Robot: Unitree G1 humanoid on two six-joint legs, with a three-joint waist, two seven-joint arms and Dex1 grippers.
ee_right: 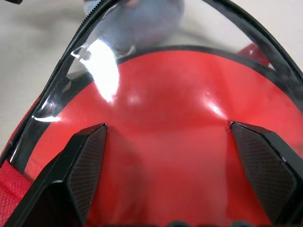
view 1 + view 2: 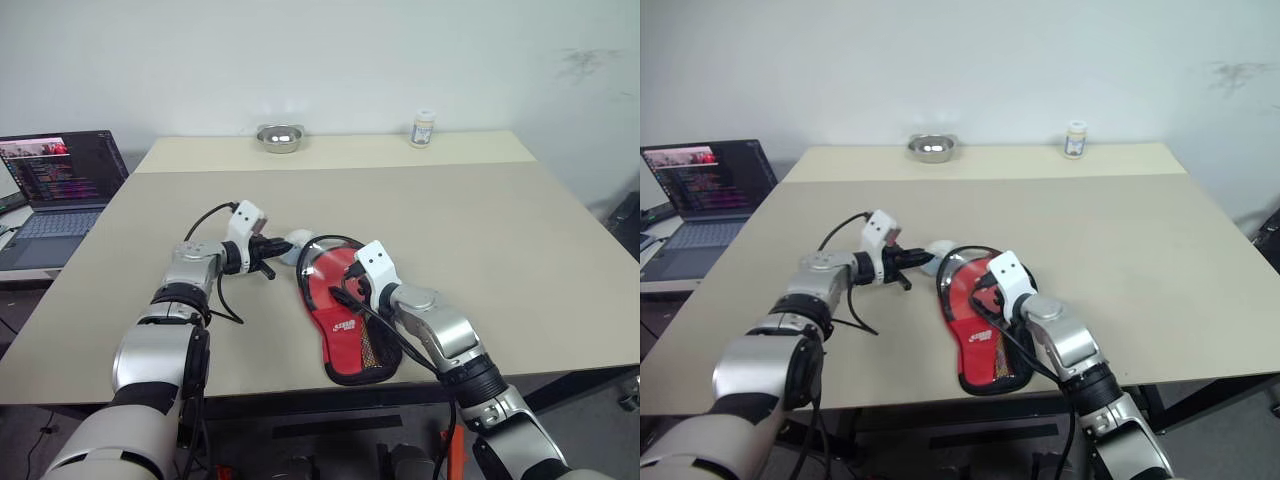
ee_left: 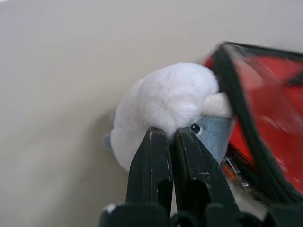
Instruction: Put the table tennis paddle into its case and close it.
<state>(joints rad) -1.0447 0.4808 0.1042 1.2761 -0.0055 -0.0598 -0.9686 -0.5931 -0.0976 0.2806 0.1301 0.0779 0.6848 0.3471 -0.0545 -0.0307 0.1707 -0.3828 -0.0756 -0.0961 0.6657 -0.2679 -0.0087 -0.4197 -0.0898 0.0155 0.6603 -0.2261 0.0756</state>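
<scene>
The plush toy on the zipper pull (image 3: pixel 233 171) is crowding the case's rim. Next, my left gripper draws the toy toward the bowl, into the free space (image 2: pixel 291 212).
The case (image 2: pixel 346 342) lies flat on the table, red side up with its mesh pocket and white logo, black edging around it. Its clear flap (image 1: pixel 90 56) stands raised at the head end. Under the flap lies a smooth red round face (image 1: pixel 165 94) that looks like the table tennis paddle; no handle shows. My right gripper (image 1: pixel 166 125) is open wide, with its fingers (image 1: pixel 87 165) spread over that red face at the case's mouth. My left gripper (image 3: pixel 170 132) is shut, its tips against a white and blue plush toy (image 2: pixel 298 243) that rests beside the case's head.
At the far edge of the beige table (image 2: pixel 480 230) stand a steel bowl (image 2: pixel 280 137) and a small bottle (image 2: pixel 424 128). An open laptop (image 2: pixel 60 180) sits off the table's left side. Black cables loop around both wrists.
</scene>
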